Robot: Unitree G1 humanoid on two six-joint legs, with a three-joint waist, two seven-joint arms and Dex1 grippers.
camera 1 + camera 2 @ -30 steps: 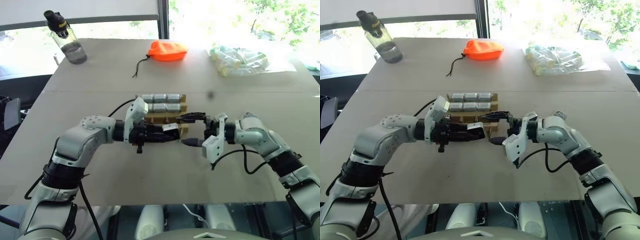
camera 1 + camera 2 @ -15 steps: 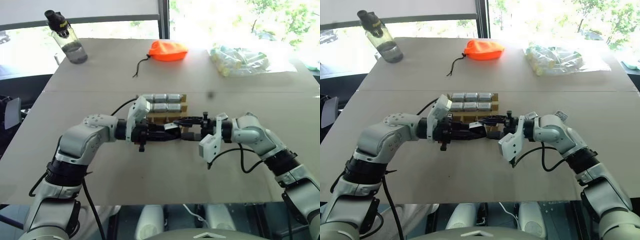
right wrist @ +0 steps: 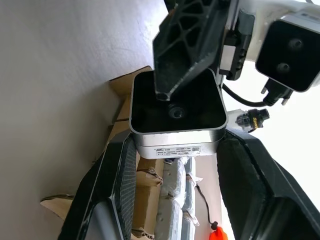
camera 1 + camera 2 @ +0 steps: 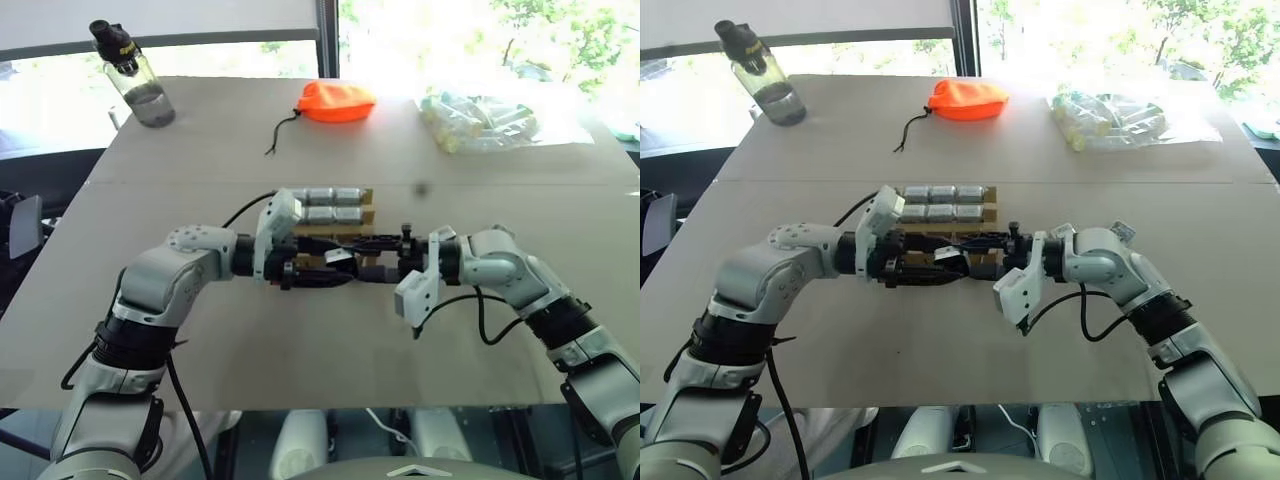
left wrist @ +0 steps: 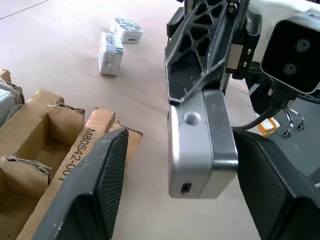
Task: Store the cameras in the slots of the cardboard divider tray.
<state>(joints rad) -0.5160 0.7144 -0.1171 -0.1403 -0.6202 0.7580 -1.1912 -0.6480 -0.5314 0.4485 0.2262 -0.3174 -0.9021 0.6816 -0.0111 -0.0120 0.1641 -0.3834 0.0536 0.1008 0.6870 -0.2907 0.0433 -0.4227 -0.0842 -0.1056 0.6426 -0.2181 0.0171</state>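
The camera [image 3: 222,107] is held by its sides in my right gripper, so next my left gripper grips it by its front and back before putting it down into the tray's near row [image 5: 35,155].
Above the table, just in front of the cardboard divider tray [image 4: 367,214], my two grippers meet tip to tip. A silver-grey camera [image 5: 200,145] with a dark face hangs between them. My right gripper [image 3: 176,138] is shut on its sides. My left gripper [image 5: 180,135] is open, its fingers [image 5: 102,190] standing off the camera on either side. Several cameras [image 4: 322,204] fill the tray's two far rows; the near slots [image 5: 47,132] are empty. Two loose cameras [image 5: 110,52] lie on the table beyond.
At the back of the table stand a water bottle [image 4: 135,75] on the left, an orange pouch [image 4: 335,102] in the middle and a clear bag of pale items [image 4: 478,120] on the right. The table's front edge runs close below my arms.
My right gripper, wide open around the camera a second ago, has shut on it. My left gripper, which held the camera, has spread its fingers off it. Both hands stay put.
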